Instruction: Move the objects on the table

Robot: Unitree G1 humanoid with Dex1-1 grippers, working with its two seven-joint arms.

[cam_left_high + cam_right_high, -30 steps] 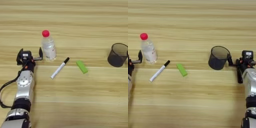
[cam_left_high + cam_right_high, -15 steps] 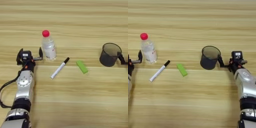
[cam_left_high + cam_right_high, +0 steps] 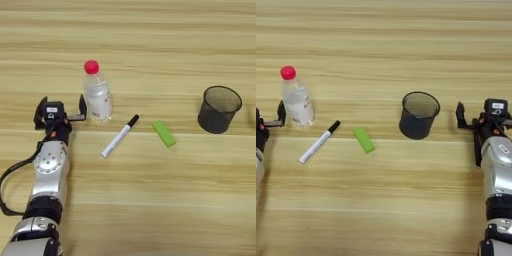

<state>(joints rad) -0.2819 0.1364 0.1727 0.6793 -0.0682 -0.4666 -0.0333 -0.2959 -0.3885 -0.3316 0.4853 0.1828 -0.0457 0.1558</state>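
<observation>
The clear bottle (image 3: pixel 98 96) stands outside the open fingers of my left gripper, so I should pull back, swing across and bring the fingers around it from its near side (image 3: pixel 100 116).
A clear plastic bottle with a red cap (image 3: pixel 97 95) stands upright on the table (image 3: pixel 150 210). My left gripper (image 3: pixel 61 107) is open just left of it, its near finger close beside the bottle. A white marker with a black cap (image 3: pixel 120 136) lies slanted in front of the bottle, and a small green block (image 3: pixel 164 133) lies to its right. The black mesh cup (image 3: pixel 418 115) stands upright further right. My right gripper (image 3: pixel 485 117) is open, a short gap to the right of the cup and holding nothing. No black pen is in view.
The mesh cup slid left together with my right gripper. The gripper has since drawn back to the right, leaving the cup standing. The left arm, bottle, marker and block kept their places.
</observation>
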